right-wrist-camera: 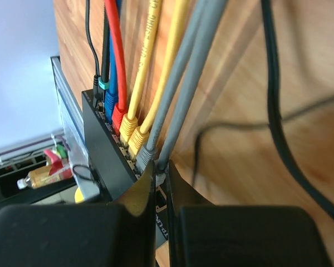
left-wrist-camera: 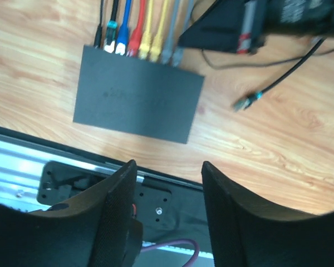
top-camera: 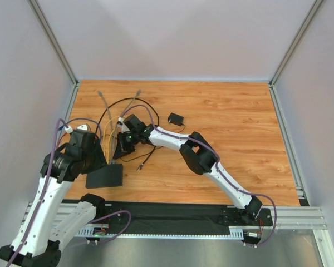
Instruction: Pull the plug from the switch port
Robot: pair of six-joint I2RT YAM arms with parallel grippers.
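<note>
The switch sits unheld while my right gripper holds the outermost grey plug, so my left gripper should hold the switch's top still before I regrip the plug.
The switch port is a flat black box at the table's near left edge. A row of coloured plugs sits in its far edge: black, blue, red, two yellow, two grey. My right gripper reaches in from the far side and is shut on the outermost grey plug, which still sits at the socket row. My left gripper hovers above the switch's near left side, open, with nothing between its fingers.
The cables fan out from the switch toward the back. A loose black cable with a plug end lies right of the switch. A small black adapter block sits mid-table. The black base rail runs along the near edge.
</note>
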